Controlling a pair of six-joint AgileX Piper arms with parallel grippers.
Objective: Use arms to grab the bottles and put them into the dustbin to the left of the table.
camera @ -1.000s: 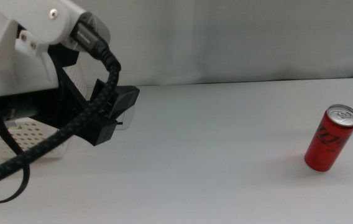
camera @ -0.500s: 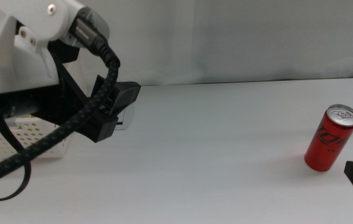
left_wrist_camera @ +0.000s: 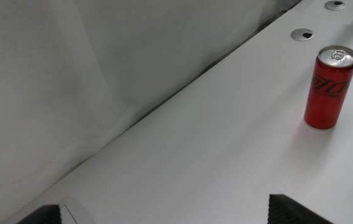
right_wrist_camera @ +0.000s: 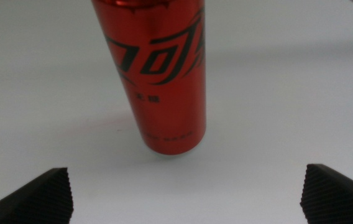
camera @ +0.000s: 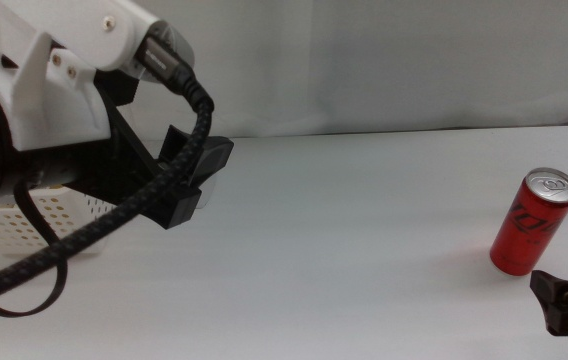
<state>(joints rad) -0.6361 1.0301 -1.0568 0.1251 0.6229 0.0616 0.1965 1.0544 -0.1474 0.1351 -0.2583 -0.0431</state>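
The red soda can (camera: 532,224) is standing a long way from my left gripper, so my right gripper should put the can down at the table's middle (camera: 338,290) for my left gripper.
A slim red soda can (camera: 534,222) stands upright on the white table (camera: 364,250) at the right; it is the only one of the bottles in view. My right gripper (camera: 565,305) sits low at the picture's bottom right, just in front of the can. In the right wrist view the can (right_wrist_camera: 158,74) stands close ahead of the open right gripper (right_wrist_camera: 189,196), not between its jaws. My left gripper (camera: 196,180) hangs open and empty over the table's left part, beside the dustbin (camera: 44,215). From the left wrist the can (left_wrist_camera: 329,88) is far off.
A white cloth hangs along the table's far edge. Two round metal cable holes (left_wrist_camera: 302,34) sit in the tabletop beyond the can. The left arm's thick black braided cable (camera: 84,240) loops down in front of the dustbin.
The right gripper has come in from the bottom right corner toward the can. The left arm has shifted slightly to the right. The can has not moved.
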